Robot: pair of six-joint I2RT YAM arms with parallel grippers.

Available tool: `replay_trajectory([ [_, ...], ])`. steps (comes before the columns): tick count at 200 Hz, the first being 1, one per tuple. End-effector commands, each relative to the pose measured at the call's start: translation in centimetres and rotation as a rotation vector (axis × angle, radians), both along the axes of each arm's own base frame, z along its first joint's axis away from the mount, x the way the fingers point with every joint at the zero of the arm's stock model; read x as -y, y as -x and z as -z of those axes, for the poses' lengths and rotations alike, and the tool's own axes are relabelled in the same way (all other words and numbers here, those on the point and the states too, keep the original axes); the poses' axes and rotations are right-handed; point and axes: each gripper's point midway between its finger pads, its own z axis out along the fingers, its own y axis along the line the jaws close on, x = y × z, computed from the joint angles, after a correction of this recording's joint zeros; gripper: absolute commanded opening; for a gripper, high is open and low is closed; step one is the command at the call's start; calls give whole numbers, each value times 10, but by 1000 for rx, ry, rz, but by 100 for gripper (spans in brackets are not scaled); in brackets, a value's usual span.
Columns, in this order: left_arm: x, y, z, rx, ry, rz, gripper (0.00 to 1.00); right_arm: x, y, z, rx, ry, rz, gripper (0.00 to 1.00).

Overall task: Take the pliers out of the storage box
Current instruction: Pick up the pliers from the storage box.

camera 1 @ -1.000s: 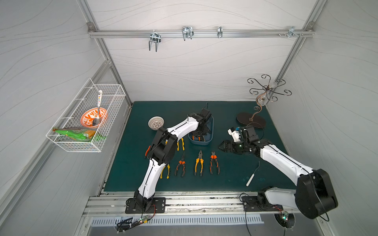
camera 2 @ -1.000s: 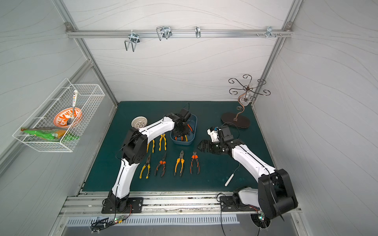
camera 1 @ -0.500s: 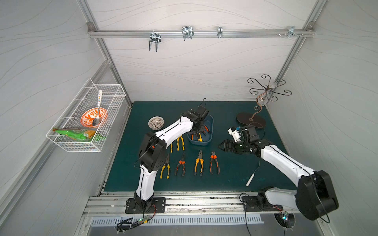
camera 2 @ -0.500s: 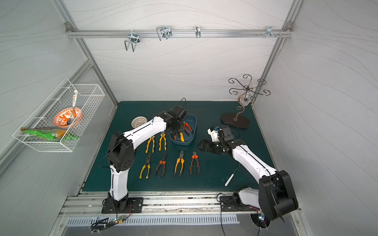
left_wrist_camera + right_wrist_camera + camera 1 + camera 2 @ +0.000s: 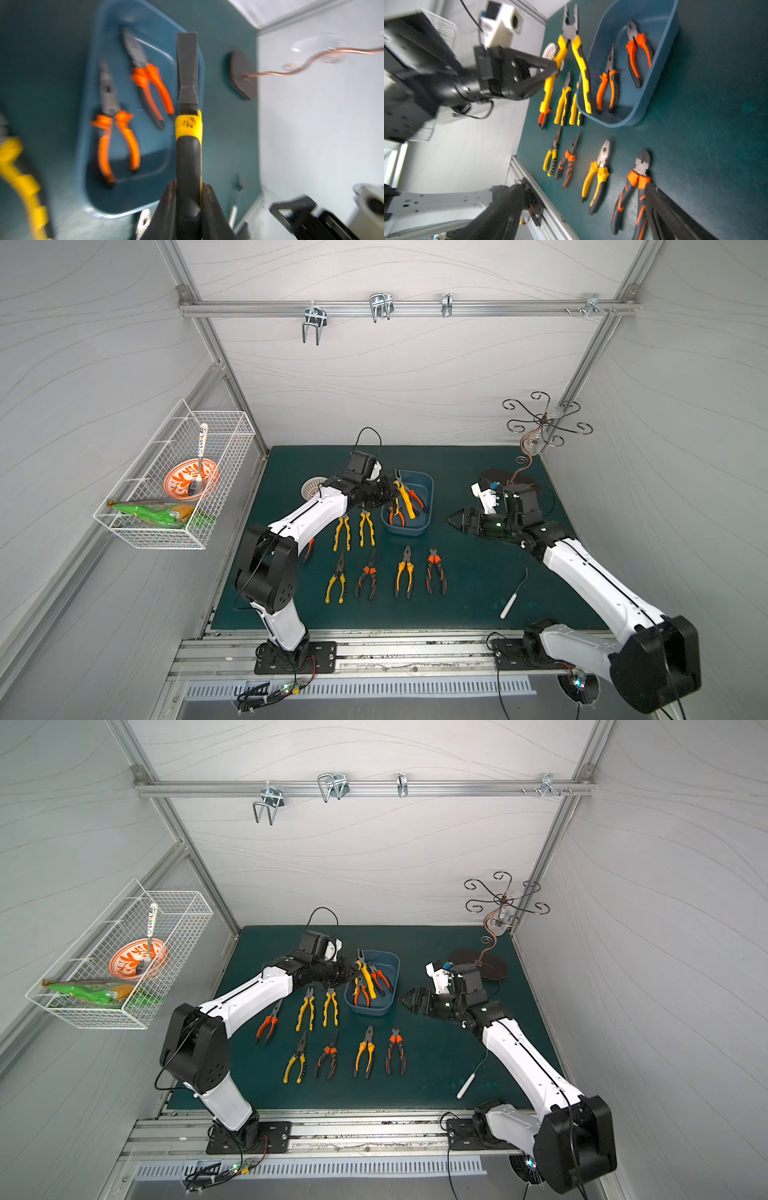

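Observation:
The yellow-and-black pliers hang from my left gripper, while free mat [image 5: 458,571] beside the front row lies nearer my right gripper, which should take their loose handle [image 5: 407,502].
The storage box [image 5: 428,489] [image 5: 395,969] is a slate-blue tub at the middle back of the green mat. Two orange-handled pliers [image 5: 114,133] [image 5: 149,83] lie inside it. My left gripper [image 5: 392,497] [image 5: 188,187] is shut on one handle of the yellow-and-black pliers [image 5: 404,497] [image 5: 579,54], which hang above the box's left rim with their other handle over the box. Several more pliers [image 5: 405,572] lie in rows on the mat in front of and left of the box. My right gripper [image 5: 451,520] [image 5: 586,187] hovers open and holds nothing, to the right of the box.
A small white perforated bowl [image 5: 312,488] sits behind my left arm. A thin white-handled hook tool [image 5: 511,601] lies at front right. A curled wire stand [image 5: 498,479] rises at back right. A white wire basket [image 5: 174,477] hangs on the left wall.
My left gripper has risen out of the box with the yellow-and-black pliers and shifted slightly left. The right arm has risen a little.

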Motion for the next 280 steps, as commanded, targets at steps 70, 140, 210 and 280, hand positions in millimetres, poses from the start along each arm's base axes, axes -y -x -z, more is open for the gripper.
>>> replay_trajectory([
  [70,88,57,-131,273,599,420,0,11,-15,-50,-58,-366,20,65],
  [140,124,83,-123,242,620,472,0,8,-9,-63,-26,-404,-18,32],
  [210,132,71,-123,218,693,458,0,8,3,-78,58,-363,-60,59],
  [280,137,75,-118,203,703,474,0,6,-27,-75,-8,-422,3,46],
])
